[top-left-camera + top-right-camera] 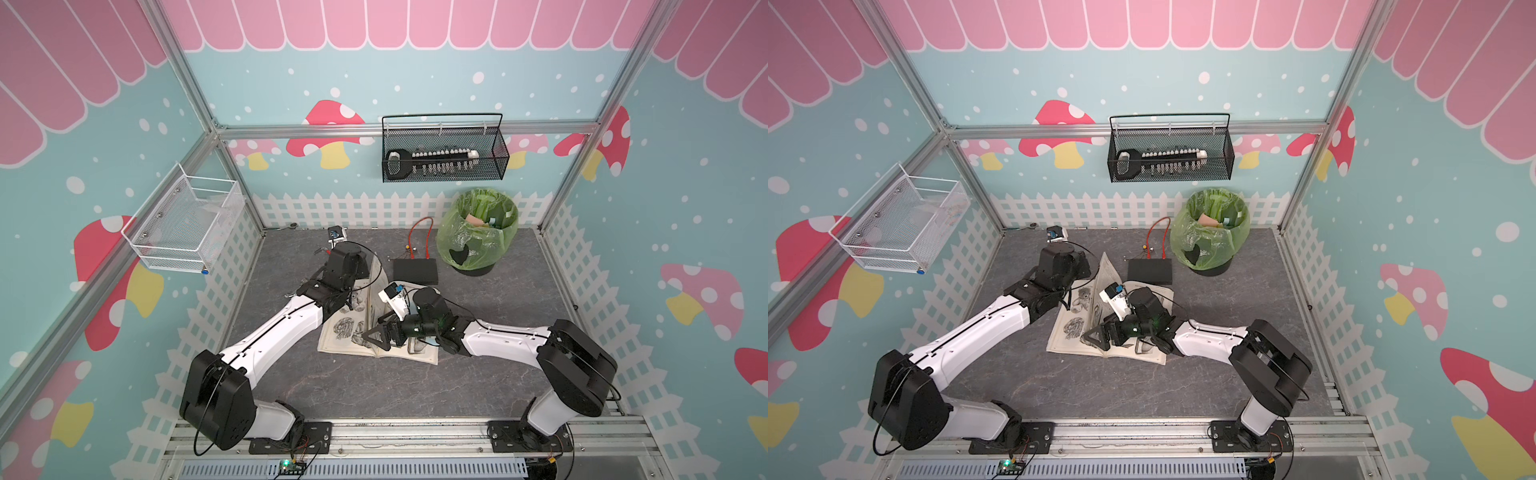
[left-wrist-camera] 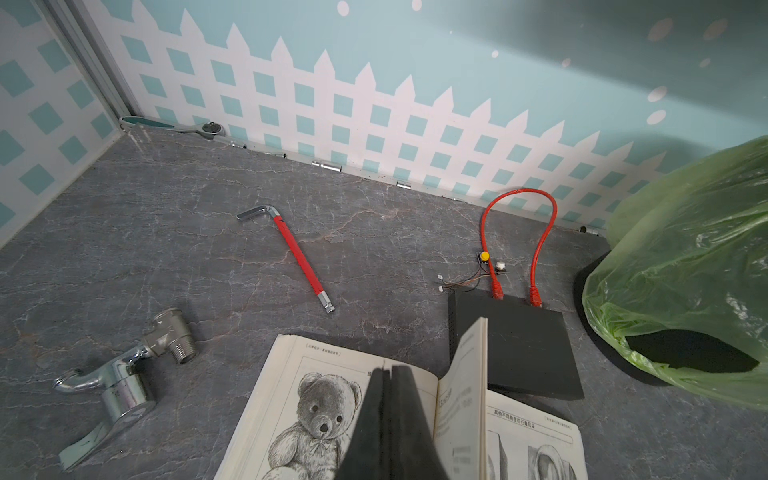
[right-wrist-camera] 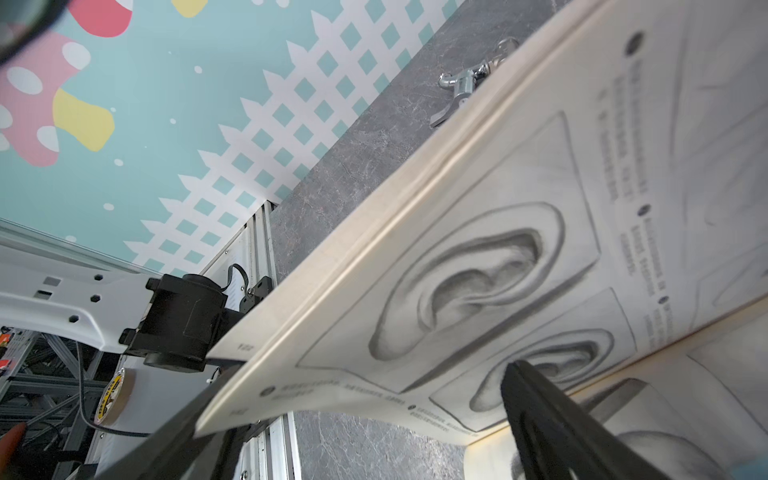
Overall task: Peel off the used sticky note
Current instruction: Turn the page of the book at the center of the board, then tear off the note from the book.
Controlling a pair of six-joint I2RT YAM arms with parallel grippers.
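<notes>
The sheaf (image 2: 467,392) is standing straight up at the spine. Next, my right gripper lays it over onto the teddy-bear page (image 2: 318,412) before my right gripper peels off the sticky note.
An open sketch book (image 1: 343,332) (image 1: 1069,330) lies in the middle of the table in both top views. The blue sticky note is partly hidden on the right page. My left gripper (image 2: 388,370) is shut, its tips pressed together high above the teddy-bear page (image 2: 316,411). A few leaves stand upright (image 2: 469,374) beside it. My right gripper (image 1: 372,330) (image 3: 357,390) is open over the book's near half. A lifted sheaf of ear-drawing pages (image 3: 478,266) runs between its spread fingers (image 3: 523,390); the other finger lies behind the sheaf.
Just behind the book sits a black box (image 1: 415,271) with a red cable loop (image 1: 419,237). A bin lined with a green bag (image 1: 478,232) stands at back right. A red-handled hex key (image 2: 297,257), a chrome faucet (image 2: 120,382) and a ratchet (image 2: 174,124) lie back left.
</notes>
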